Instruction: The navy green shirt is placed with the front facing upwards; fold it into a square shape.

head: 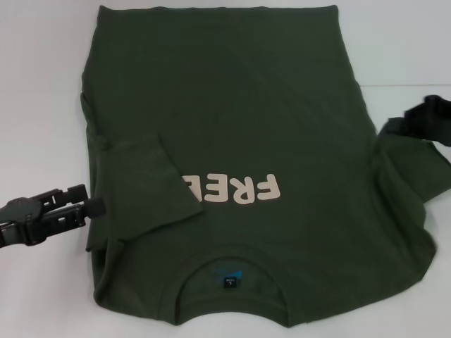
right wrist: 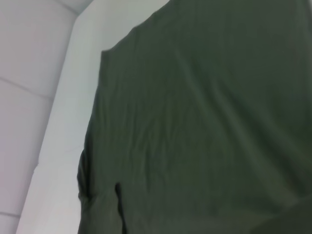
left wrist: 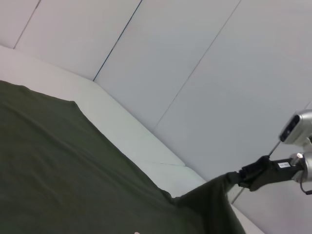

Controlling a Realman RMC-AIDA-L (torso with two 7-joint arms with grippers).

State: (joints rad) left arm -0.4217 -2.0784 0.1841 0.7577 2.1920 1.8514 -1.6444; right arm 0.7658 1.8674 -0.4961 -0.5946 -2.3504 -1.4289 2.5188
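The lifted sleeve's edge (head: 392,129) is in my right gripper's fingers, and the shirt front beside the lettering (head: 320,169) is flat and clear. My right gripper should keep moving inward and let go there.
The navy green shirt (head: 232,127) lies flat on the white table (head: 35,84), front up, with its collar and blue neck label (head: 229,276) nearest me. Its left sleeve (head: 144,186) is folded inward over the end of the pale "FREE" lettering (head: 243,189). My left gripper (head: 90,202) is open and empty, just off the shirt's left edge. My right gripper (head: 396,129) is shut on the edge of the right sleeve (head: 409,169) and holds it lifted off the table. The left wrist view shows this pinch (left wrist: 235,178) with cloth (left wrist: 209,204) hanging from it. The right wrist view shows shirt cloth (right wrist: 204,122), white table and wall panels.
White table surface surrounds the shirt on the left, far side (head: 394,42) and right. Pale wall panels (left wrist: 195,58) stand behind the table. Nothing else lies on the table in view.
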